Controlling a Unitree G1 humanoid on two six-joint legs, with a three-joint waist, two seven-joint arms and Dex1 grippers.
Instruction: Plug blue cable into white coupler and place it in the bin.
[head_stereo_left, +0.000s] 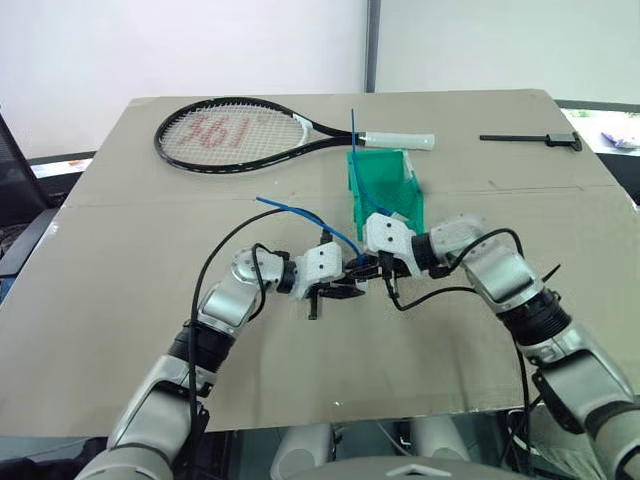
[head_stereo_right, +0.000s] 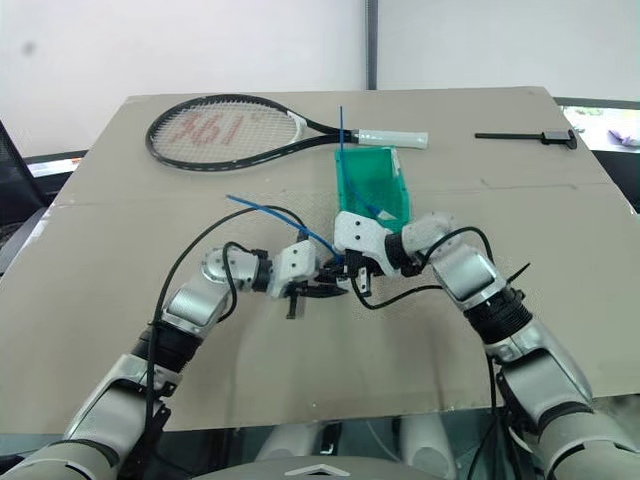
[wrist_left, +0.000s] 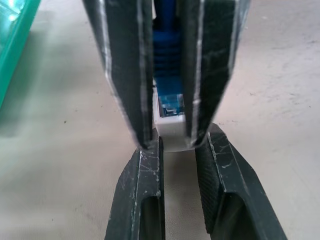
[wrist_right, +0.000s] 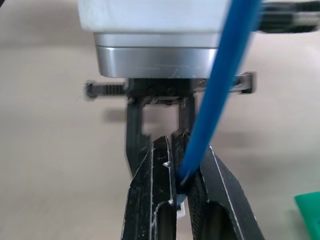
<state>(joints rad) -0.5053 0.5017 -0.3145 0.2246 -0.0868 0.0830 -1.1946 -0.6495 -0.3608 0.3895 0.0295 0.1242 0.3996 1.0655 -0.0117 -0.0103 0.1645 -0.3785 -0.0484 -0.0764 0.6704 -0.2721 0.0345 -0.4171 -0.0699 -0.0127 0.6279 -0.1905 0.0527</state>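
Note:
I should open my right gripper, which is clamped on the boot of the seated plug (wrist_left: 167, 57), and back it away before my left gripper carries the coupler into the bin (head_stereo_left: 388, 188).
Both grippers meet tip to tip low over the middle of the table, just in front of the teal bin (head_stereo_left: 385, 185). My left gripper (head_stereo_left: 342, 291) is shut on the white coupler (wrist_left: 172, 132). My right gripper (head_stereo_left: 372, 268) is shut on the plug end of the blue cable (head_stereo_left: 300, 212), its fingers (wrist_left: 125, 75) clamping the ribbed blue boot. The clear plug sits in the coupler's socket. The rest of the cable arcs up and back to the left over my left wrist. In the right wrist view the cable (wrist_right: 220, 90) runs down between my own fingers.
A black tennis racket (head_stereo_left: 230, 132) with a white grip lies across the far side of the table. A straight blue cable (head_stereo_left: 353, 130) stands up out of the bin. A black tool (head_stereo_left: 530, 138) lies at the far right. The table (head_stereo_left: 120, 300) edges are well away from the grippers on all sides.

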